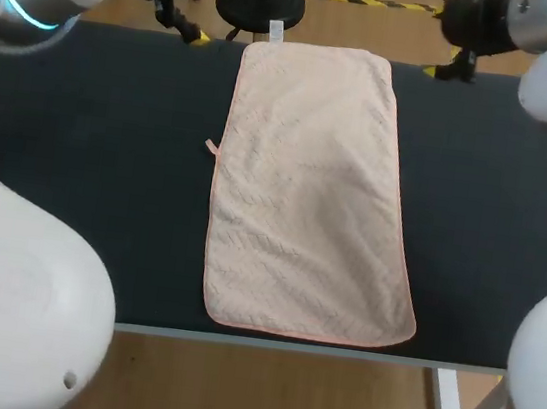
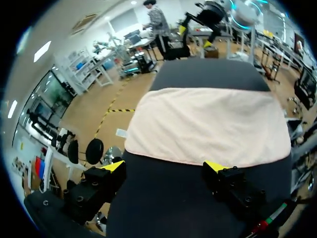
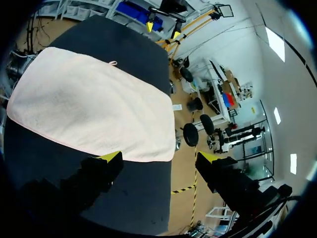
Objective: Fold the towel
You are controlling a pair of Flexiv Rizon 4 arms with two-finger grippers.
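Note:
My gripper will lift the pink towel (image 1: 310, 194) at the loop (image 1: 211, 147), which is halfway along the towel's long edge, so the towel will fold double with both ends hanging down.
A pale pink towel (image 1: 310, 194) lies flat and unfolded along the middle of the dark table (image 1: 88, 160), reaching from the far edge to the near edge. A small loop sticks out of its left side (image 1: 212, 146). My left gripper (image 2: 166, 168) hangs open above the table's far left part, with the towel (image 2: 208, 124) ahead of its yellow fingertips. My right gripper (image 3: 158, 157) hangs open over the table's far right part, and the towel (image 3: 91, 106) lies ahead of it and to one side. Neither gripper touches the towel. In the head view the grippers (image 1: 182, 21) (image 1: 454, 62) show only as dark shapes at the far edge.
Bare dark tabletop (image 1: 494, 213) lies on both sides of the towel. A white tag (image 1: 275, 30) sits at the towel's far edge. The big white arm housings (image 1: 9, 301) fill the near corners of the head view.

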